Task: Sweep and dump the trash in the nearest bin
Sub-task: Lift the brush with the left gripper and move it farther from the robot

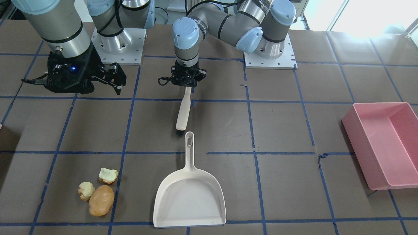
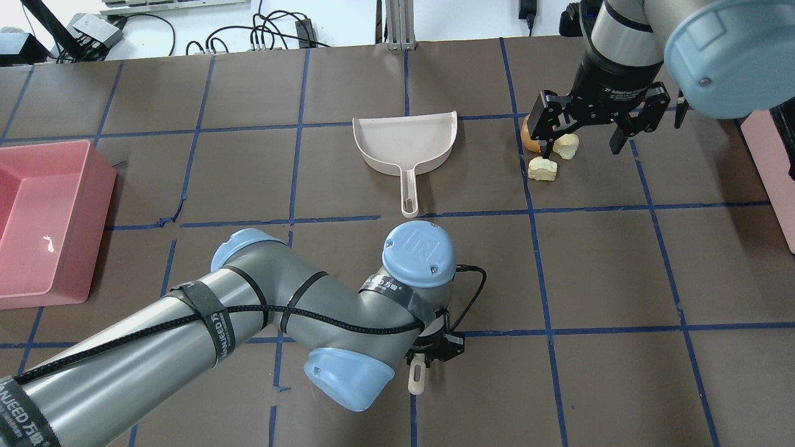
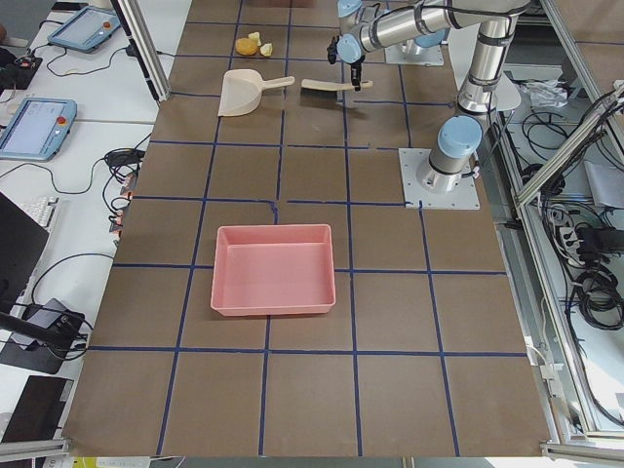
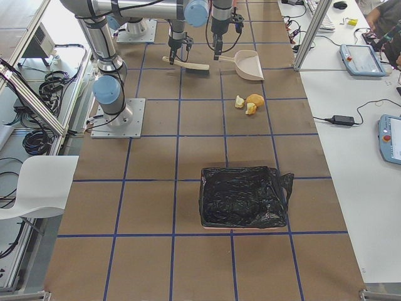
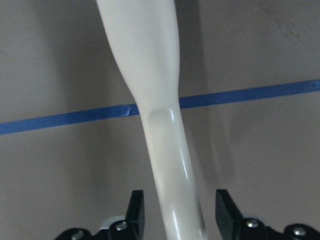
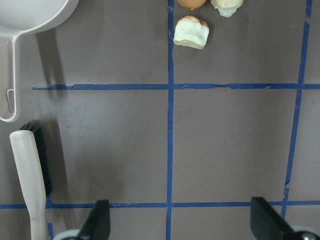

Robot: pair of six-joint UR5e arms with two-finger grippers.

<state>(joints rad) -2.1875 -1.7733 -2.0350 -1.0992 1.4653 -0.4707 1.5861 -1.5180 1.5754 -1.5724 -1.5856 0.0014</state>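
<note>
Black bristles (image 1: 180,133) stick out a little past the brush head's tip (image 1: 183,115). I should expect a long row hidden along the head's bottom side when I lift the brush.
The trash lies together on the table: a tan potato-shaped piece (image 1: 101,200) and two pale cream chunks (image 1: 108,175) (image 1: 86,190). A cream dustpan (image 1: 190,199) lies flat beside them, its handle pointing at the robot. A cream brush (image 1: 184,111) with black bristles lies in line with that handle. My left gripper (image 1: 184,76) is open, and in the left wrist view its fingers stand either side of the brush handle (image 5: 150,65) with gaps showing. My right gripper (image 2: 581,133) is open and empty, held above the table, and it partly hides the potato-shaped piece (image 2: 528,138) in the overhead view.
An open pink bin (image 1: 385,143) sits at the table's end on my left. A bin lined with a black bag (image 4: 243,195) sits toward the end on my right. Blue tape lines grid the brown table top.
</note>
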